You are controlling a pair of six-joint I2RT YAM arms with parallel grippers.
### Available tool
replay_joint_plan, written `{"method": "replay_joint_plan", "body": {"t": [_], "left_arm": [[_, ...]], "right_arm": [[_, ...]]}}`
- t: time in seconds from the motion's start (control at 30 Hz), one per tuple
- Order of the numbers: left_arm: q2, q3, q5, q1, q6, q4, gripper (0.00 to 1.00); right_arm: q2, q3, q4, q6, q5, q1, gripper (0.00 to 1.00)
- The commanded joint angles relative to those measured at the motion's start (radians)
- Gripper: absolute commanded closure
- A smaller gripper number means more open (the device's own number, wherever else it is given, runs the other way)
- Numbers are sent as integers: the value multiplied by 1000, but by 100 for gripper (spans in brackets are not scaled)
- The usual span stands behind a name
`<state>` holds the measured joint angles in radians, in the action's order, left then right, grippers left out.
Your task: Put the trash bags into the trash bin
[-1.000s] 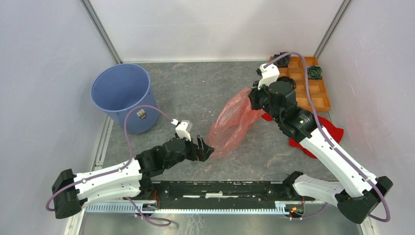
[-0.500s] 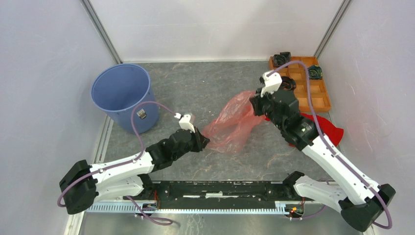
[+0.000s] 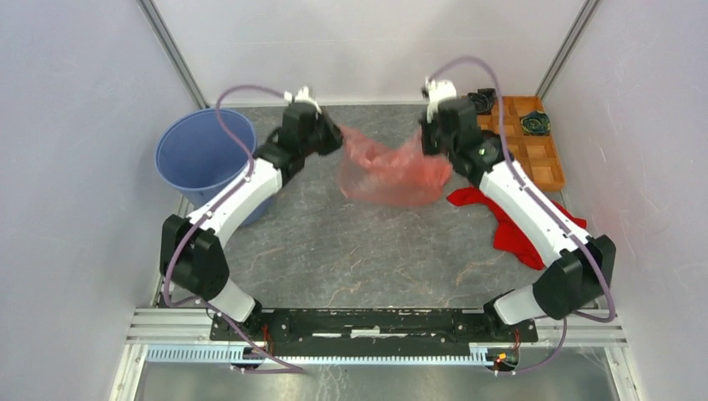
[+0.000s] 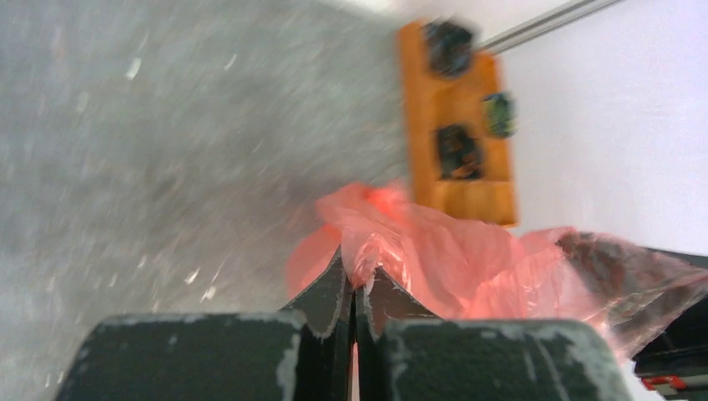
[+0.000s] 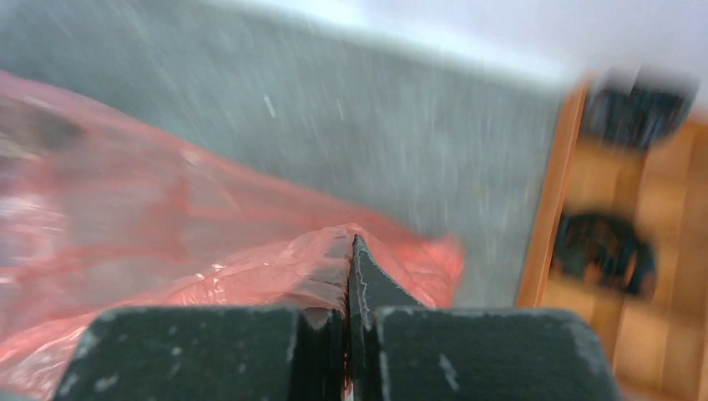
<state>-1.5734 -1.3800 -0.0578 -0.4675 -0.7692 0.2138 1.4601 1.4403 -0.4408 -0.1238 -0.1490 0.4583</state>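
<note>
The trash bag's film [image 3: 389,170] hangs down in a bunch from my left gripper to my right gripper, so next I pull both grippers back up and spread the film open.
A translucent red-pink trash bag [image 3: 388,171] hangs stretched between both arms above the far middle of the table. My left gripper [image 3: 336,136] is shut on the bag's left end, and its film bunches between the closed fingertips [image 4: 344,280]. At the bag's right end my right gripper [image 3: 427,144] is shut too, pinching crinkled film [image 5: 250,259] against its fingers [image 5: 371,288]. The trash bin [image 3: 203,160], a round blue bucket, stands at the far left, just left of the left gripper.
An orange compartmented tray [image 3: 547,154] with dark items sits at the far right corner. A solid red cloth [image 3: 522,225] lies on the table beneath the right arm. White walls enclose the table on three sides.
The left gripper shut on the bag's near end and swung far up toward the bin's side. The right gripper shifted slightly toward the back wall, and the bag lifted and stretched between them.
</note>
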Motion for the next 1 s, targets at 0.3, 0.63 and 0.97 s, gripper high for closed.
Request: {"method": "replay_joint_plan", "body": {"t": [0.3,0.63,0.97], "left_arm": [[393,8,-37,-37,272,-17,98],[414,756,-122,-34,117,-74,98],[498,271,-179,-34,239,122,98]], "right_arm": [[-486,-333,479,51,239,17,100],[-470,-928,512,-47,380,18,100],[-478,-430,190,72,277,16,100]]}}
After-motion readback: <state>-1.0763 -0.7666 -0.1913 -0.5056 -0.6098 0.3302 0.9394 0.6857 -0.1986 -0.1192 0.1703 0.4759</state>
